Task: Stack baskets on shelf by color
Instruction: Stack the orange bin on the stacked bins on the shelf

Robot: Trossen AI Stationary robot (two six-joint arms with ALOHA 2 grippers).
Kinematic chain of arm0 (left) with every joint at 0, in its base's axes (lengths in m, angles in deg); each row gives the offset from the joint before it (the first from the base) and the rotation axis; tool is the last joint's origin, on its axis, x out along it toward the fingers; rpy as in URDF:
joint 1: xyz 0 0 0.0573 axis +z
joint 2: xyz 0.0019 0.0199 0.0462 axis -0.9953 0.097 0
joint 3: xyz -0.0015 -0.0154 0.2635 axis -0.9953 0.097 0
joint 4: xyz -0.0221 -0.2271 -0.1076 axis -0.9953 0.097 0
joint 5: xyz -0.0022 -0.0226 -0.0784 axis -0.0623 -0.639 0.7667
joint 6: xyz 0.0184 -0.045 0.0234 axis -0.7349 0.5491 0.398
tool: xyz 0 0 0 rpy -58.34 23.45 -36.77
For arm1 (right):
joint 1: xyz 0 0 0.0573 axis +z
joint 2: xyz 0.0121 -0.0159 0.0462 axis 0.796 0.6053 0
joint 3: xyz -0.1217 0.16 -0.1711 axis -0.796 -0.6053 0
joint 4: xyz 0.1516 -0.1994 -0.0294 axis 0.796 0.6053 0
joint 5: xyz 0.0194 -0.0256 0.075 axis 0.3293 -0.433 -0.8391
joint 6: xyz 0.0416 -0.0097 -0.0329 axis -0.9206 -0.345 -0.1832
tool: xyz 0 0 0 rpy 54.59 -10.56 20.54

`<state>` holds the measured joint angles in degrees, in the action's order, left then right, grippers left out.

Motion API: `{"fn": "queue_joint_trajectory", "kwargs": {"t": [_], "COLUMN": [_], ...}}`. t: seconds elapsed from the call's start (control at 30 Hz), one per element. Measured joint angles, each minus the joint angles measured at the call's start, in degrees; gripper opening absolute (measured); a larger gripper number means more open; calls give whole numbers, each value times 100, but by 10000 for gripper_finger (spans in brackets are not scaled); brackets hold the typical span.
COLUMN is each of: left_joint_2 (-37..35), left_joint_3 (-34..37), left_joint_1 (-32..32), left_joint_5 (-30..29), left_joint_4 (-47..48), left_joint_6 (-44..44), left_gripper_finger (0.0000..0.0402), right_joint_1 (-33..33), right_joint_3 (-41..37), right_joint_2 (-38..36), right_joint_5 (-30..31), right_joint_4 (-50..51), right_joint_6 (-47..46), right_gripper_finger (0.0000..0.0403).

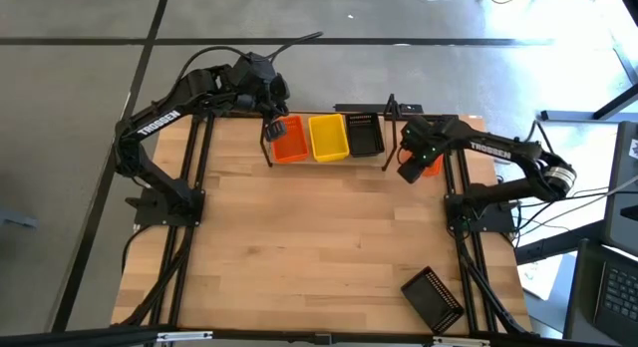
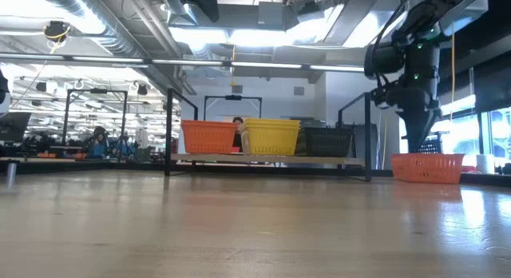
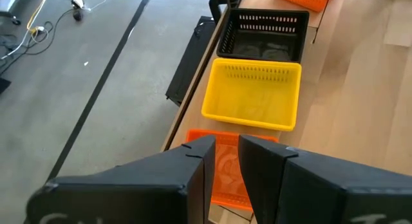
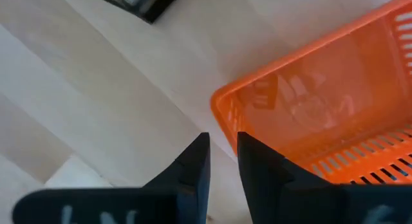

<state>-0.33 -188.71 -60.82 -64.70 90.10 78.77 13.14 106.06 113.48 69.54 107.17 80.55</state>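
Observation:
The orange basket's end [image 4: 225, 121] is in line with my right gripper's open fingers, so I should keep going down until they straddle its rim [image 4: 217, 103] and then close them.
The shelf [image 2: 271, 159] stands at the table's far edge and carries an orange basket [image 1: 289, 138], a yellow one [image 1: 328, 136] and a black one [image 1: 365, 134] side by side. Another orange basket [image 1: 431, 164] rests on its bottom on the table, right of the shelf. My right gripper [image 4: 223, 143] comes down onto it, open and not yet shut on its wall. My left gripper [image 3: 226, 143] hovers high above the shelf's orange basket [image 3: 225, 176]; its fingers are together but for a narrow slit and touch nothing. A second black basket [image 1: 432, 297] lies near the table's near right corner. My right gripper hovers just above the orange basket's end wall [image 4: 225, 120] close to a corner, its fingers slightly apart and not yet gripping it. The fingers come from above, pointing down. The basket [image 2: 427, 168] sits upright with its bottom on the table.
The shelf's upright black end loops [image 1: 267, 148] stand beside the outer baskets. The middle of the wooden tabletop [image 1: 319, 237] is bare. The right arm's base [image 1: 478, 212] stands on the table's right side, the left arm's base [image 1: 164, 202] on its left side.

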Motion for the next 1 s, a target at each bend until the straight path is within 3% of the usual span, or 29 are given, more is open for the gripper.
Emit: {"fn": "queue_joint_trajectory", "kwargs": {"t": [0.5, 0.7, 0.8, 1.0], "left_joint_2": [0, 2, 2, 2], "left_joint_3": [0, 0, 0, 0], "left_joint_1": [0, 0, 0, 0], "left_joint_5": [-1, 0, 0, 0], "left_joint_4": [1, 4, 4, 4], "left_joint_6": [-2, -2, -2, -2], "left_gripper_finger": [61, 61, 61, 61], "right_joint_1": [2, 4, 68, 575], "right_joint_3": [2, 26, 26, 133], "right_joint_2": [897, 1017, 1019, 1035], "right_joint_5": [270, -10, -329, -419], "right_joint_4": [-112, -243, -242, -27], "right_joint_6": [446, 313, 114, -369], "right_gripper_finger": [76, 13, 10, 3]}}
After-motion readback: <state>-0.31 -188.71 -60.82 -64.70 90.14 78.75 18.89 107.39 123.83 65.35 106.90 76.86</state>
